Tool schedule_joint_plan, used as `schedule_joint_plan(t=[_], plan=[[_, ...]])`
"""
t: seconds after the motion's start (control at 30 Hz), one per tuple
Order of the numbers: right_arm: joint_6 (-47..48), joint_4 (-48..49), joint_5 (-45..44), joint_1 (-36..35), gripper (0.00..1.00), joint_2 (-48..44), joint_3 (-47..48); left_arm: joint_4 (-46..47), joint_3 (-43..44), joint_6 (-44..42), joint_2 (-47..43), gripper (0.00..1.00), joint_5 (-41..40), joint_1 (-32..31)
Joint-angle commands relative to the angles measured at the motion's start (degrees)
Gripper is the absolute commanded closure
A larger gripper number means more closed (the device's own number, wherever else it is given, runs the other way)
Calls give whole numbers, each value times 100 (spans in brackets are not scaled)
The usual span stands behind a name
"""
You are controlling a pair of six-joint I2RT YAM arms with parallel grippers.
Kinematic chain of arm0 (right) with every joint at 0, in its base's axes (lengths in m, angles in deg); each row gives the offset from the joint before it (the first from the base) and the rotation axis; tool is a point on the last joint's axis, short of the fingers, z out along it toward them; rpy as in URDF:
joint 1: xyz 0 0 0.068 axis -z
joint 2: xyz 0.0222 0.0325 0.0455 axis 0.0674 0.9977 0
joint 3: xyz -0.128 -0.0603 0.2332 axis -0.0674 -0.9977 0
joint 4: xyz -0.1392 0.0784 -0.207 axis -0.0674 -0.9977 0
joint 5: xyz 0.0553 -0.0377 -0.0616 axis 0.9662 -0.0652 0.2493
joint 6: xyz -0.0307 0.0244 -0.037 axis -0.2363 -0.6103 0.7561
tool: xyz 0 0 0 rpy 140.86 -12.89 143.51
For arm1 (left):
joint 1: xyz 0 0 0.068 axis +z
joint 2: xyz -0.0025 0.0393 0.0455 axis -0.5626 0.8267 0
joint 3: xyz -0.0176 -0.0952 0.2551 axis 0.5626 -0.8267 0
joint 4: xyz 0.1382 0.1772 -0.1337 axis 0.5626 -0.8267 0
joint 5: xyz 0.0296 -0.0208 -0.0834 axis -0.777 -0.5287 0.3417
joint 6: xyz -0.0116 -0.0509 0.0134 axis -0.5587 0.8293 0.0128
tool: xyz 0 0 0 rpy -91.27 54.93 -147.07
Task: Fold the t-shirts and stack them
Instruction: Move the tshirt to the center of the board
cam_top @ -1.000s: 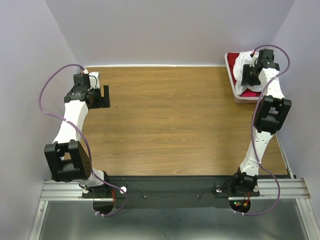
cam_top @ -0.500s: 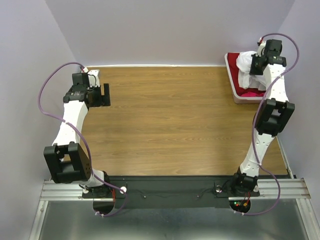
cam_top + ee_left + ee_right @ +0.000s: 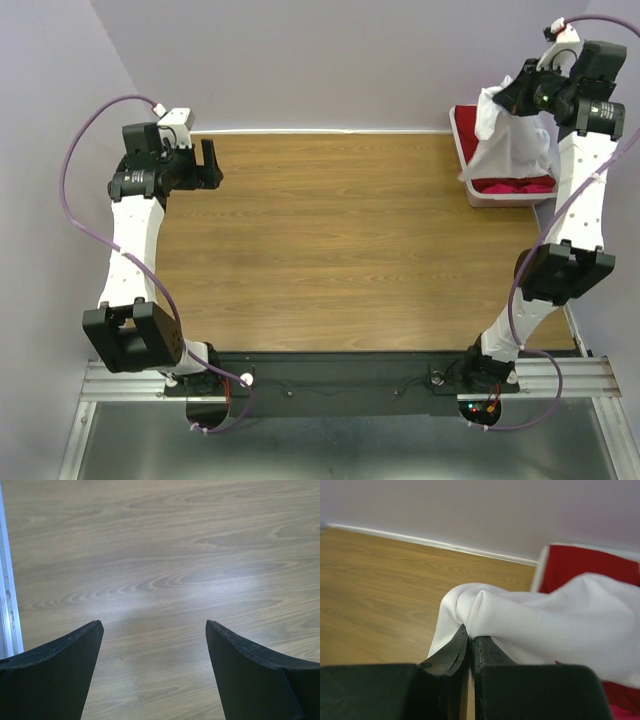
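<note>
My left gripper is too far away to reach the white t-shirt point(image 3: 512, 147), which hangs bunched. Next, I lay the t-shirt across the table's middle point(image 3: 340, 220), so my left gripper can take the t-shirt's loose end there.
My right gripper point(image 3: 503, 97) is shut on a fold of the white t-shirt point(image 3: 515, 140) and holds it high above the white basket point(image 3: 466, 165) at the far right. The shirt hangs down into the basket. In the right wrist view the white t-shirt point(image 3: 555, 625) bunches over my closed right gripper point(image 3: 471, 639). A deep red shirt point(image 3: 515, 186) lies in the basket, also in the right wrist view point(image 3: 590, 562). A bit of bright pink point(image 3: 625, 712) shows at the lower right. My left gripper point(image 3: 208, 152) is open and empty above the table's far left; the left wrist view point(image 3: 152, 625) shows wood and a metal strip at the left edge.
The wooden table point(image 3: 340, 240) spans the middle. Grey walls close in behind and on both sides. A white strip point(image 3: 7, 595) runs along the table's left edge. The basket stands in the far right corner.
My right gripper has risen and lifted the white t-shirt up out of the basket. My left gripper has risen.
</note>
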Motion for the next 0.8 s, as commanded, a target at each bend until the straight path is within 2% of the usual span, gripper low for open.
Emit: schedule_joint_plan(t=[0.0,0.07,0.17,0.27,0.3,0.43,0.5,0.6,0.63,0.7,0.77], plan=[[-481,198,1919,-162,99,-438,294,-142,522,-86,-264,5,524,75],[-752,330,2454,-407,99,-622,198,-186,680,-77,-290,5,707,110],[-833,506,2589,-1127,99,-799,-118,-221,822,-42,-343,5,893,136],[-755,594,2257,-1891,100,-896,-600,-213,883,19,-422,5,1051,189],[-719,629,2133,-2355,99,-887,-759,-195,883,45,-448,5,1121,189],[-710,945,1545,-3368,99,-580,-1515,-81,787,133,-563,5,1385,251],[-955,1384,1070,-3860,99,-291,-1918,7,708,169,-624,5,1456,286],[-1254,1815,604,-4354,100,403,-1948,112,585,212,-642,5,1535,356],[-1299,1833,516,-4450,96,614,-1834,139,550,239,-633,5,1561,374],[-1465,1816,611,-4574,81,1185,-1527,183,436,300,-598,5,1631,426],[-1545,1772,760,-4574,59,1336,-1211,236,365,309,-528,5,1658,462]])
